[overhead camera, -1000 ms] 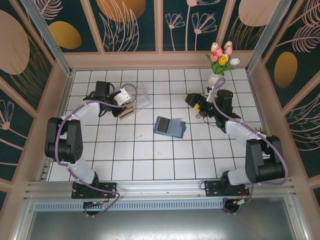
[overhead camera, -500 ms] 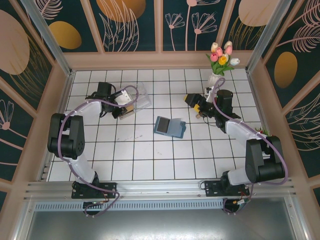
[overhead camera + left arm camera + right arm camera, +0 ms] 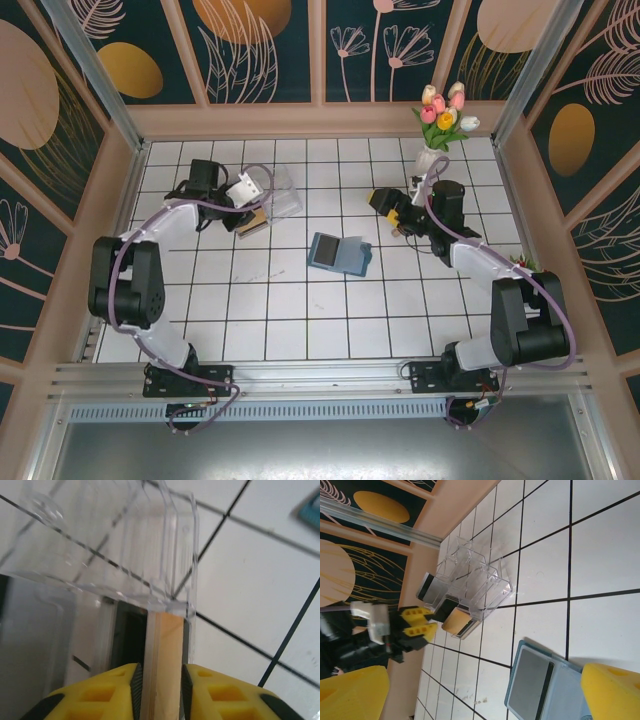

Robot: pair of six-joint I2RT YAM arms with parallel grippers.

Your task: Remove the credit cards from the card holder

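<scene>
The card holder (image 3: 340, 255) is crooked and far from my left gripper, so my right gripper should slide it toward my left gripper before pulling out the grey card (image 3: 325, 249).
The teal card holder (image 3: 352, 258) (image 3: 562, 695) lies open mid-table, a grey credit card with a dark stripe (image 3: 528, 680) lying on its left half. A tan credit card (image 3: 252, 221) (image 3: 165, 670) (image 3: 454, 620) rests at the mouth of the clear plastic box (image 3: 272, 192) (image 3: 110, 545), beside other cards (image 3: 432, 587). My left gripper (image 3: 244, 211) (image 3: 159, 680) (image 3: 432, 620) is open; its jaws stand narrowly either side of the tan card's end, with thin gaps. My right gripper (image 3: 390, 207) (image 3: 485, 680) hangs wide open above and right of the holder, holding nothing.
A vase of tulips (image 3: 440, 115) stands at the back right, close behind the right arm. Low wooden walls (image 3: 130, 190) ring the tiled table. Bare tiles stretch in front of the holder toward the arm bases.
The left jaws have parted from shut to slightly open around the tan card, which stays at the box. The left arm swayed a little and returned. The right arm has not moved.
</scene>
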